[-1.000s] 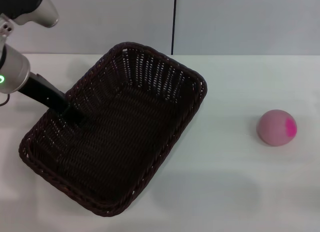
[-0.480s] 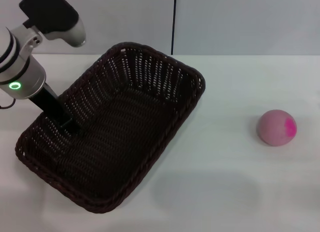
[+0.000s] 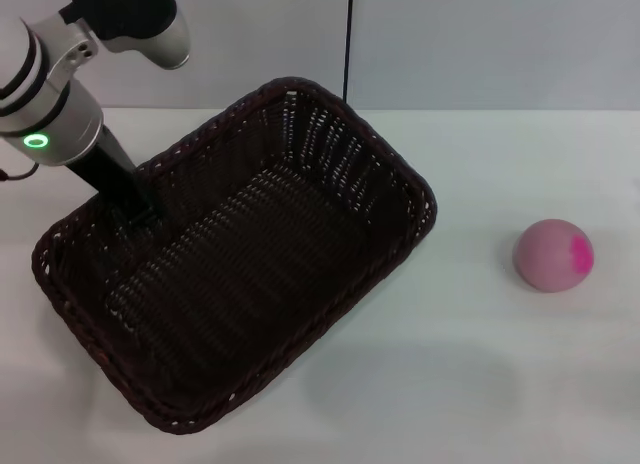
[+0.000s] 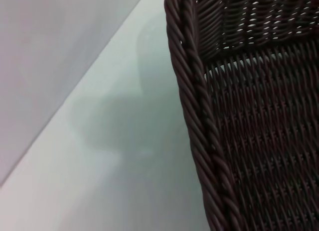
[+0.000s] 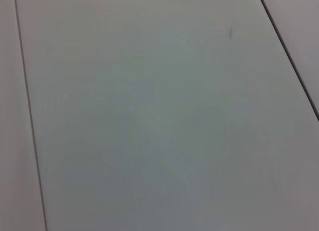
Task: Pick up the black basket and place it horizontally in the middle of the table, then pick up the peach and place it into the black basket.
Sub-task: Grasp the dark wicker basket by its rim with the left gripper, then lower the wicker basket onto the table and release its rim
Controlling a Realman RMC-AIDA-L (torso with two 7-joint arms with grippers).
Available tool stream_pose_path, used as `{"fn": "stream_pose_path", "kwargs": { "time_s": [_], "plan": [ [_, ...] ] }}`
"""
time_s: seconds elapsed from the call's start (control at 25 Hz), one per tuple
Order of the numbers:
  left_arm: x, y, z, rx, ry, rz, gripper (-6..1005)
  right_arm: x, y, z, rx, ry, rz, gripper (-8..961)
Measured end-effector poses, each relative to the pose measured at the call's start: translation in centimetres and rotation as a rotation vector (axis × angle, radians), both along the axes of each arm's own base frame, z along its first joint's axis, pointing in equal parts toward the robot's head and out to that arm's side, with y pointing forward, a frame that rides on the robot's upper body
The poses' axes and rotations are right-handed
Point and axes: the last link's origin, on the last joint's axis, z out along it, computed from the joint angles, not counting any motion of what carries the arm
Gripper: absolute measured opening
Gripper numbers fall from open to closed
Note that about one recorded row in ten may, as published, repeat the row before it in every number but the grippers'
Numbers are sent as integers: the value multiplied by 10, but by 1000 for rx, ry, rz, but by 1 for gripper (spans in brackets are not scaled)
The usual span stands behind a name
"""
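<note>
The black basket's long side (image 3: pixel 318 346) is at a slant away from the grey wall. My left gripper should first swing the basket's held rim (image 3: pixel 148 169) toward the middle and straighten the basket.
The black basket (image 3: pixel 250 274) lies at an angle on the left half of the white table (image 3: pixel 470 374), its long side running from near left to far right. My left gripper (image 3: pixel 134 216) is shut on the basket's left rim, with one dark finger inside the wall. The left wrist view shows the braided rim (image 4: pixel 199 121) close up beside bare table. The peach (image 3: pixel 553 255), pale pink with a magenta patch, rests on the table well to the right of the basket. My right gripper is out of view.
A grey wall with a dark vertical seam (image 3: pixel 347 44) stands behind the table. Bare tabletop lies between the basket and the peach and along the front edge. The right wrist view shows only a plain pale surface (image 5: pixel 159 111).
The basket has turned with my left gripper holding its rim: its far end swung to the right and its near left corner moved back. The peach has not moved.
</note>
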Motion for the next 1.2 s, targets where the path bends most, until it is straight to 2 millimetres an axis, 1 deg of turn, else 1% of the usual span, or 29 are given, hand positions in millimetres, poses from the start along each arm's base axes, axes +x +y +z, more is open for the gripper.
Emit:
{"fn": "stream_pose_path", "kwargs": {
  "time_s": [0.12,0.24,0.4,0.56,0.68,0.8,0.88,1.08,1.2],
  "plan": [
    [8,2,-2,-63,7,-81,222,0,0,1,7,0,-2,668],
    [18,3,-2,-143,27,-180,213,0,-1,2,10,3,2,668],
    [37,0,-6,-282,62,-398,203,1,-1,4,4,10,3,668],
    [56,5,-9,-331,73,-563,202,2,-2,4,3,11,-2,668],
    [66,6,-13,-360,66,-639,182,2,-2,4,-1,11,-4,668],
    [72,7,-18,-374,63,-670,163,3,-3,3,-4,12,-10,668],
    [72,7,-20,-368,62,-657,162,4,-3,3,-5,12,-13,668],
    [62,3,-28,-384,66,-588,158,5,-3,2,-12,11,-19,668],
    [58,2,-29,-374,85,-549,156,3,-2,1,-17,10,-13,668]
  ]
}}
